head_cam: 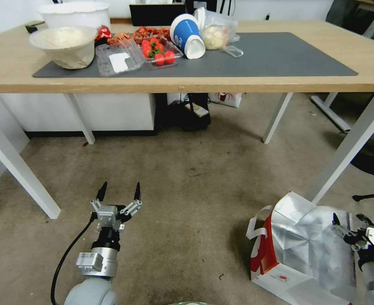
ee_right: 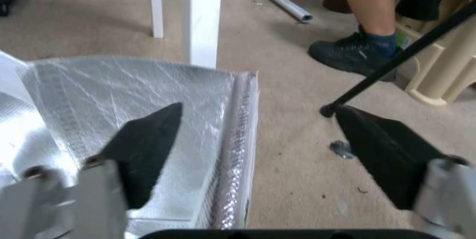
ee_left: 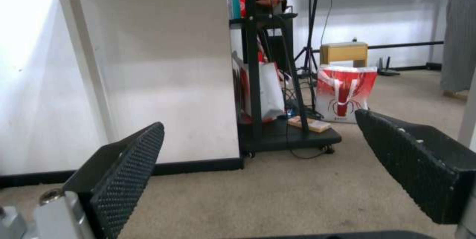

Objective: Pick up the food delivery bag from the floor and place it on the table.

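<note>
I expect the bag (head_cam: 304,249) to hang tilted but stay open when I lift its rim, because the food delivery bag's creased foil sides (head_cam: 294,219) keep its opening wide.
The food delivery bag (head_cam: 299,250) stands open on the floor (head_cam: 195,186) at the lower right, showing white paper, a red side panel, silver foil lining and white handles. My right gripper (head_cam: 347,219) hovers open at the bag's right rim. In the right wrist view the right gripper (ee_right: 259,109) straddles the bag's foil-lined wall (ee_right: 238,138), one finger over the lining and the other over carpet. My left gripper (head_cam: 120,188) hangs open over bare carpet at the lower left, holding nothing; the left gripper (ee_left: 258,120) faces under the table. The light-wood table (head_cam: 280,82) with its grey mat (head_cam: 280,55) spans the top.
Bowls (head_cam: 64,44), a tomato tray (head_cam: 157,51), a blue cup (head_cam: 189,36) and a plastic bag crowd the mat's left half. A white table leg (head_cam: 343,152) stands just behind the bag. A person's shoe (ee_right: 354,53) and a black stand leg (ee_right: 396,60) lie right of it. A small red-printed bag (ee_left: 344,94) sits beneath the table.
</note>
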Motion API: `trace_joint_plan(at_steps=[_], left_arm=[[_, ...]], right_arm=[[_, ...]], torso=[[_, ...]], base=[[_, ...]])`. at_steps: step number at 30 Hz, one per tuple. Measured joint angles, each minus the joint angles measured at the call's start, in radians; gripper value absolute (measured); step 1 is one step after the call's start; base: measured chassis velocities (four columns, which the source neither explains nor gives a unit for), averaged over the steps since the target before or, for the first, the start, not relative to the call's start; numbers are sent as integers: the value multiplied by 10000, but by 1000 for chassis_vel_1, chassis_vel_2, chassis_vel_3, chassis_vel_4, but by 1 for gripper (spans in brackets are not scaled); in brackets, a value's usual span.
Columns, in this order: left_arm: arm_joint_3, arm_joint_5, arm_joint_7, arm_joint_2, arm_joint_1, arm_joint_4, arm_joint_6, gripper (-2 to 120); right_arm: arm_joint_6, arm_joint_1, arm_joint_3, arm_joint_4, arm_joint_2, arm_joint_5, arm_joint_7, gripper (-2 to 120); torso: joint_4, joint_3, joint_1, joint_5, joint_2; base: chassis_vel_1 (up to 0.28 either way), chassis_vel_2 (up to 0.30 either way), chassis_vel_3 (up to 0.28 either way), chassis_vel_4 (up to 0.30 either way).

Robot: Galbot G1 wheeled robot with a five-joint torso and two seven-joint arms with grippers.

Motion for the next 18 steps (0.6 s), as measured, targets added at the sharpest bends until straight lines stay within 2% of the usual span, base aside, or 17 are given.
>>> trace_joint_plan(at_steps=[3,4,6,8,9,10,12,15,18], left_arm=[[7,13,-1,-6,-11,20,-11,97],[7,13,-1,-6,-11,20,-11,97],[16,15,-3,-8,-20,19,-9,97],[17,16,-3,-7,-20,17,-8,97],[26,18,-5,-13,-30,6,-3,97],[26,18,-5,-13,-30,6,-3,97],[31,18,-6,-17,-34,2,2,97],[34,19,-7,-19,-35,2,3,97],[33,19,-16,-17,-28,2,1,97]], right_arm=[[-10,51,-67,-157,-3,8,-1,63],[-10,51,-67,-157,-3,8,-1,63],[-11,79,-100,-209,8,8,2,51],[-11,80,-104,-213,9,8,2,51],[-10,84,-131,-238,14,8,5,41],[-10,84,-131,-238,14,8,5,41],[-10,83,-151,-253,15,8,7,30],[-11,81,-163,-256,15,11,9,25],[-10,74,-170,-256,11,17,15,8]], torso=[[0,0,1,0,1],[0,0,1,0,1],[0,0,0,0,1],[0,0,1,0,1],[0,0,0,0,1],[0,0,0,0,1],[0,0,0,0,2],[0,0,0,1,2],[0,0,0,0,2]], base=[[0,0,0,0],[0,0,0,0],[0,0,0,0],[0,0,0,0],[0,0,0,0],[0,0,0,0],[0,0,0,0],[0,0,0,0],[0,0,0,0]])
